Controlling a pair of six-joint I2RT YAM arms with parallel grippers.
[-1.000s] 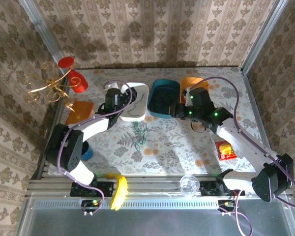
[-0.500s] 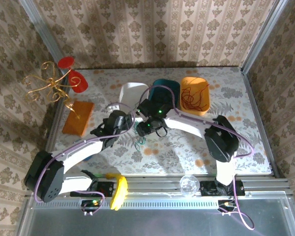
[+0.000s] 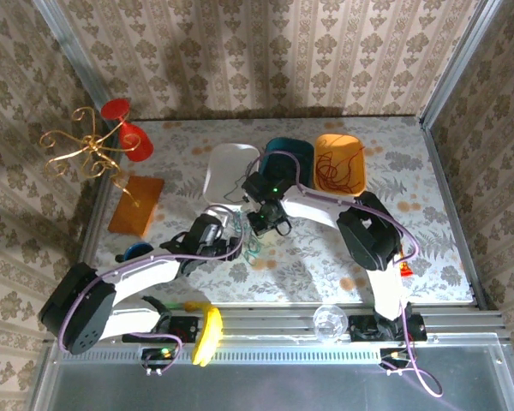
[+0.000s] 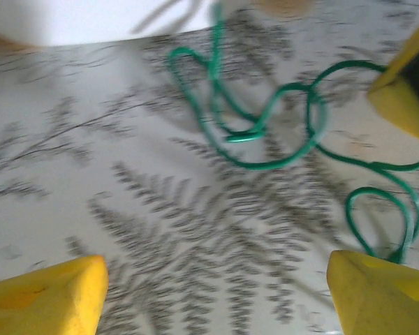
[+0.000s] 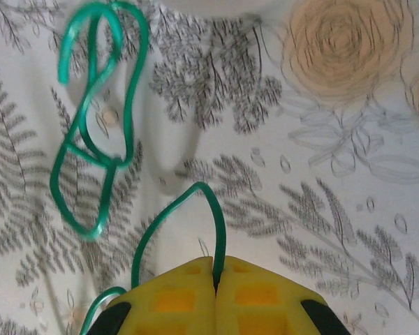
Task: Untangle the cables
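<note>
My gripper will lift the slack green cable (image 4: 265, 165), and the cable will stay kinked and curvy because it holds a tight hook (image 4: 247, 133) and open curls.
A green cable (image 3: 250, 246) lies in loose loops on the patterned table (image 3: 325, 257), just in front of the white bowl (image 3: 231, 169). My right gripper (image 5: 216, 269) is shut on one strand of the green cable (image 5: 98, 139), which arches up out of its yellow fingers. From above, the right gripper (image 3: 265, 226) sits at the right of the loops. My left gripper (image 4: 216, 293) is open and low over the table, with the green cable (image 4: 265, 125) beyond its fingertips (image 4: 45, 296). Seen from above, the left gripper (image 3: 231, 243) is just left of the loops. A red cable (image 3: 334, 174) is coiled in the orange bin (image 3: 357, 147).
A teal bin (image 3: 289, 151) stands between the white bowl and the orange bin. At the back left are a gold wire stand (image 3: 84, 150), a red cup (image 3: 130, 137) and a wooden block (image 3: 136, 205). A snack packet (image 3: 405, 268) lies at the right.
The right arm swung from the bins to the table's centre and its gripper closed on the green cable. The left gripper left the white bowl and came down beside the green loops.
</note>
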